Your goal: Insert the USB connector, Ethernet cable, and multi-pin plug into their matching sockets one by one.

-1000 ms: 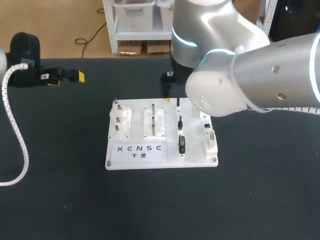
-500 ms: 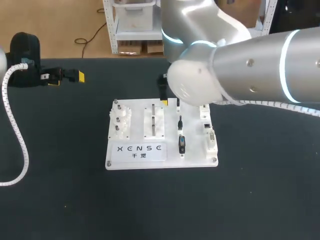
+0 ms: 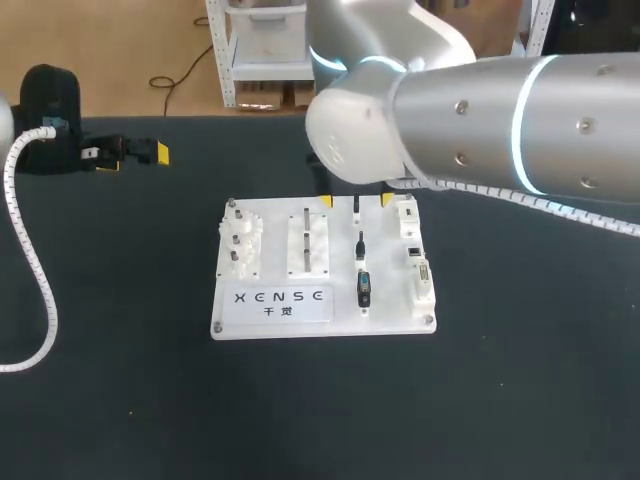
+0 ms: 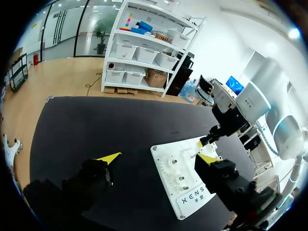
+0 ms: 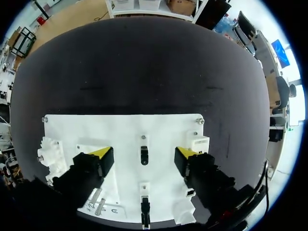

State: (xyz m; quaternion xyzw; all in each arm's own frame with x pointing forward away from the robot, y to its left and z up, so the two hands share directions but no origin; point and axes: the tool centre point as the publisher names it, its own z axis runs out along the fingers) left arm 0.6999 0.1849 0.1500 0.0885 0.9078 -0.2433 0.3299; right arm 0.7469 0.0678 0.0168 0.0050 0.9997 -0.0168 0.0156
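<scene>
My gripper is going to lift the small black connector. It will come out and leave the white holder behind, because a screw fastens the holder to the board.
The white connector board lies mid-table. Down its right part stand three plugs in holders: a small black plug at the far edge, a second black plug, and a blue-black multi-pin plug. White socket blocks line the right edge. My right gripper hovers open over the far edge. In the right wrist view its fingertips straddle the far plug without touching it. My left gripper rests far left of the board, open and empty.
A gear block and a block with upright metal pegs occupy the board's left and middle. A white coiled hose from my left arm drapes over the table's left side. Dark table surface surrounds the board.
My right arm's bulk has swung left across the board's far side, uncovering its second yellow tip. The gripper now brackets the far plug. The left arm has stayed still.
</scene>
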